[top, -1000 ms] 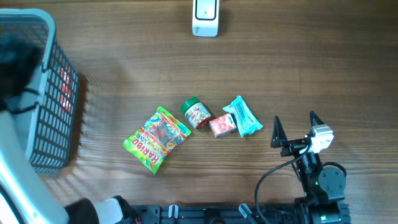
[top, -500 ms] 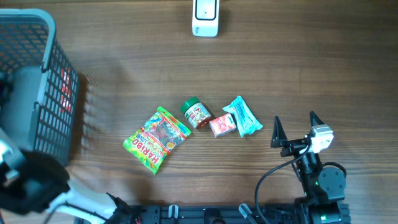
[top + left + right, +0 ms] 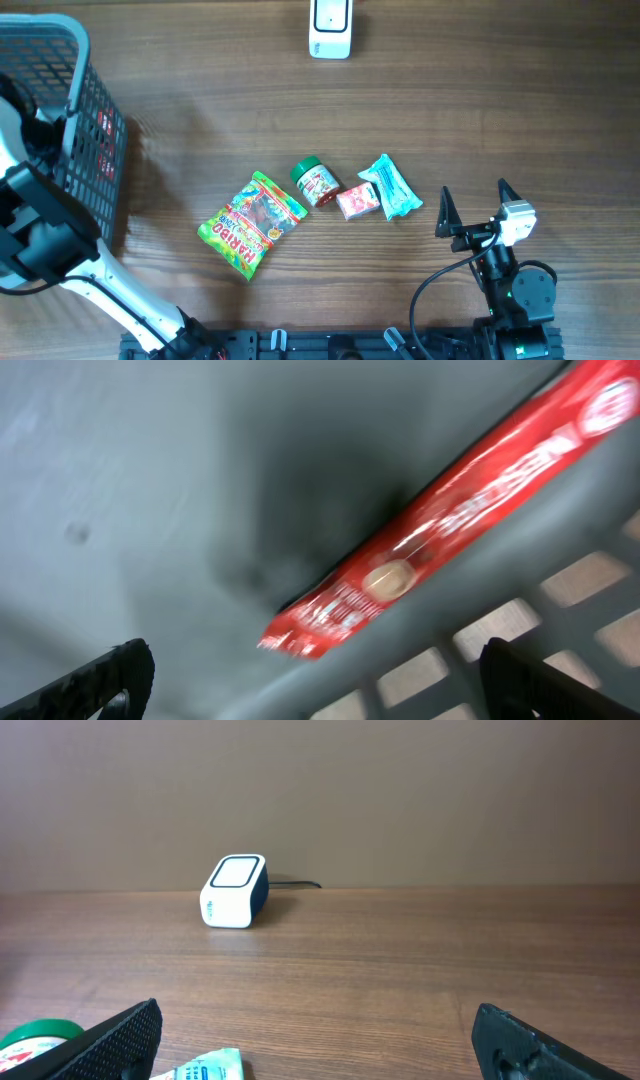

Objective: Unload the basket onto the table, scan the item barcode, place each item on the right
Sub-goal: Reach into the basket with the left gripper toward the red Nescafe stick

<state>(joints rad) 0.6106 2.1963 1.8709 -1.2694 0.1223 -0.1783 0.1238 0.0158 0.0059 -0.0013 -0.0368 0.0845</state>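
The left gripper's open fingers are short of the red coffee packet's near end [image 3: 292, 640], so the robot should move outward over the packet's body [image 3: 418, 552] and pinch there before lifting.
My left gripper [image 3: 320, 695] is open inside the grey basket [image 3: 90, 120], its fingertips [image 3: 110, 675] wide apart just above the basket floor. A long red coffee packet [image 3: 450, 520] lies ahead of it against the mesh wall, untouched. The white barcode scanner [image 3: 330, 28] stands at the table's far edge, and it shows again as the scanner [image 3: 235, 890] in the right wrist view. My right gripper [image 3: 472, 212] hangs open and empty at the front right, facing the scanner.
A Haribo bag [image 3: 252, 222], a green-lidded jar [image 3: 316, 182], a small red packet [image 3: 357, 202] and a teal packet [image 3: 390, 187] lie in a row mid-table, left of the right gripper. The left arm [image 3: 45, 235] reaches over the basket's near side.
The left arm has swung about over the basket and now reaches down into it. The right arm and the table items have not moved.
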